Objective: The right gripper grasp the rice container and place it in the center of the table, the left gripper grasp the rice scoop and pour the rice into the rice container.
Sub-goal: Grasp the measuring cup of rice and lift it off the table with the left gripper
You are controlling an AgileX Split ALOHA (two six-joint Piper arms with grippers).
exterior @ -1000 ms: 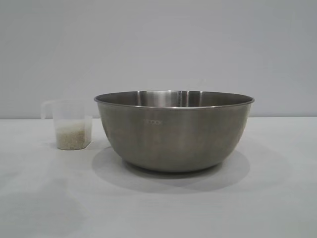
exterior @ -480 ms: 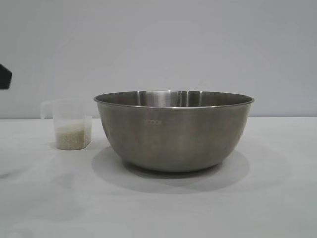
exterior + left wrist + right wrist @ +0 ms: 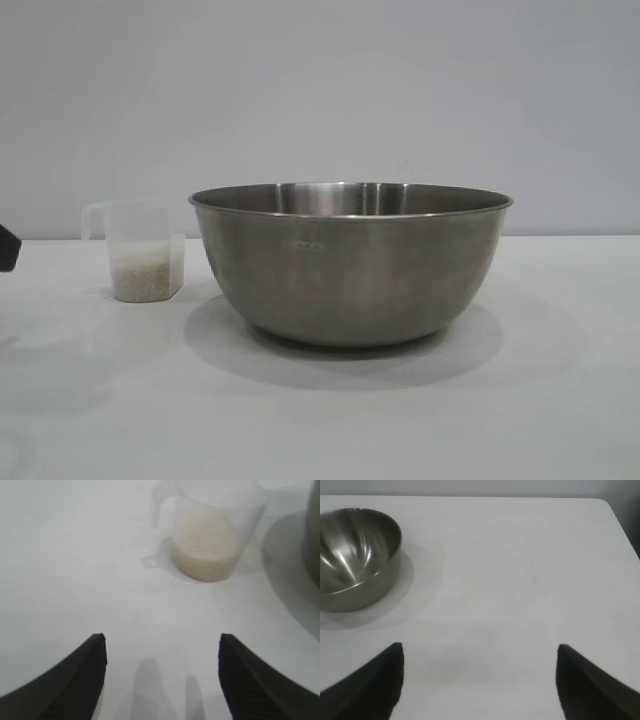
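When I pour, I expect the rice to slide along the rice scoop's clear side [image 3: 142, 225] and leave the rice scoop empty: loose grains lie level inside [image 3: 141, 273].
The rice container [image 3: 352, 262], a large steel bowl, stands on the white table [image 3: 560, 400] mid-view; it also shows in the right wrist view [image 3: 355, 555]. To its left stands the rice scoop [image 3: 140, 250], a clear cup with rice [image 3: 146, 275] in its bottom, handle at the far left. In the left wrist view the rice scoop [image 3: 212, 535] with its rice [image 3: 205, 545] lies ahead of my left gripper [image 3: 162, 642], which is open, empty and a short way off. A dark tip of that arm [image 3: 6, 248] shows at the left edge. My right gripper [image 3: 480, 650] is open and empty, well away from the bowl.
A plain grey wall [image 3: 320, 90] backs the table. The table's far corner and edge [image 3: 615, 510] show in the right wrist view. The bowl's side [image 3: 315, 535] sits close beside the scoop.
A dark part of the left arm came in at the left edge and has dropped lower, toward table height. Bowl and scoop have not moved.
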